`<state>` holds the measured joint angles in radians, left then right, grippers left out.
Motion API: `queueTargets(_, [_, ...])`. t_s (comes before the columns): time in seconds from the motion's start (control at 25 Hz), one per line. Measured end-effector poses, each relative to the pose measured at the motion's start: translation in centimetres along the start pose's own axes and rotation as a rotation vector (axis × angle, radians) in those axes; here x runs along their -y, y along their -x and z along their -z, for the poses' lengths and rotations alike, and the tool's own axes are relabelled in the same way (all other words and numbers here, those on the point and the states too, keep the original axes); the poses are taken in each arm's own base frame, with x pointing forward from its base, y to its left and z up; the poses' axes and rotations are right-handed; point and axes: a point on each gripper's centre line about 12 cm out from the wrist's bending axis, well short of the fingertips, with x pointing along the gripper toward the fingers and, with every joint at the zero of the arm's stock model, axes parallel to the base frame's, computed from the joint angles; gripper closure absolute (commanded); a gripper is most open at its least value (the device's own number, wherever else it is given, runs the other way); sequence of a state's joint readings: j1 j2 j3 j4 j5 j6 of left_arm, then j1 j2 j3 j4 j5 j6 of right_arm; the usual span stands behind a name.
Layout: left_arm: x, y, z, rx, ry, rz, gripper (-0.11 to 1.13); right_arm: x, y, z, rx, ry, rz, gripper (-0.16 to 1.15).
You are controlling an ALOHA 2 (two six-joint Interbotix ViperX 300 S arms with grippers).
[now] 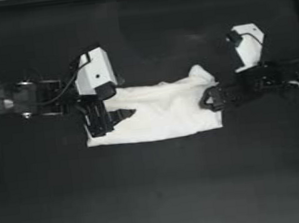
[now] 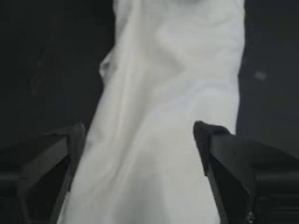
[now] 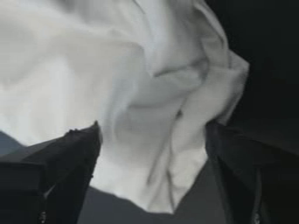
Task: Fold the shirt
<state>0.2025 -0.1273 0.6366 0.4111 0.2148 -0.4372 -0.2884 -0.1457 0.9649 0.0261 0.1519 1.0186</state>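
The shirt's edge has limp wrinkles [image 3: 175, 109] along it, so the white shirt [image 1: 155, 115] will fold into a narrower bundle and stay that way when the robot carries that edge inward.
The white shirt [image 1: 163, 113] lies bunched in a rough rectangle at the table's middle, with a crumpled peak at its upper right corner. My left gripper [image 1: 112, 118] sits over the shirt's left edge, jaws open wide. In the left wrist view the shirt [image 2: 169, 109] runs between the two dark fingers [image 2: 231, 170]. My right gripper [image 1: 208, 99] is at the shirt's right edge, also open. Wrinkled folds of the shirt [image 3: 146, 100] fill the space ahead of and between its fingers [image 3: 64, 162] in the right wrist view.
Dark table [image 1: 161, 192] surrounds the cloth, with broad bare surface toward the front. The white wrist housings [image 1: 94, 73] [image 1: 246, 45] of both arms stand above the shirt's far corners.
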Motion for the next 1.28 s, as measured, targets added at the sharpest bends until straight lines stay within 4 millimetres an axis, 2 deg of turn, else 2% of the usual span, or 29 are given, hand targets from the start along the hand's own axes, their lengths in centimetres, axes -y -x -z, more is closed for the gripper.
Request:
queueTargets(0.32, [0.0,-0.2,0.2,-0.007,-0.007,-0.001,0.01,0.5,-1.3,0.2,-0.009,0.005,0.02,0.01])
queueTargets(0.44, [0.2,-0.2,0.2,-0.007,-0.01,0.002,0.01,0.5,-1.5,0.1,-0.001,0.007,0.013,0.1])
queueTargets(0.52, [0.2,-0.2,0.2,-0.007,-0.011,0.003,0.01,0.7,-1.7,0.0,-0.001,0.005,0.017,0.27])
queueTargets(0.56, [0.2,-0.2,0.2,-0.008,-0.011,0.003,0.01,0.8,-1.8,0.0,-0.001,0.001,0.022,0.41])
queueTargets(0.64, [0.3,-0.2,0.2,-0.007,-0.012,0.004,0.01,1.0,-2.0,0.1,-0.008,0.005,0.031,0.81])
queueTargets(0.72, [0.3,-0.2,0.2,-0.007,-0.013,0.006,0.01,1.1,-2.1,0.4,-0.011,0.013,0.031,1.08])
queueTargets(0.76, [0.3,-0.2,0.2,-0.007,-0.013,0.006,0.01,1.0,-2.1,0.4,-0.013,0.02,0.03,1.1])
queueTargets(0.92, [0.4,-0.3,0.3,-0.011,-0.013,0.007,0.01,0.7,-2.0,0.5,-0.033,0.037,0.057,0.88])
queueTargets(1.08, [0.9,-1.2,1.0,-0.041,-0.025,0.015,0.01,-0.2,-1.9,0.5,-0.061,0.082,0.099,0.93])
queueTargets(1.28, [1.5,-1.9,1.6,-0.061,-0.038,0.026,0.01,-1.5,-1.5,0.5,-0.078,0.125,0.12,0.94])
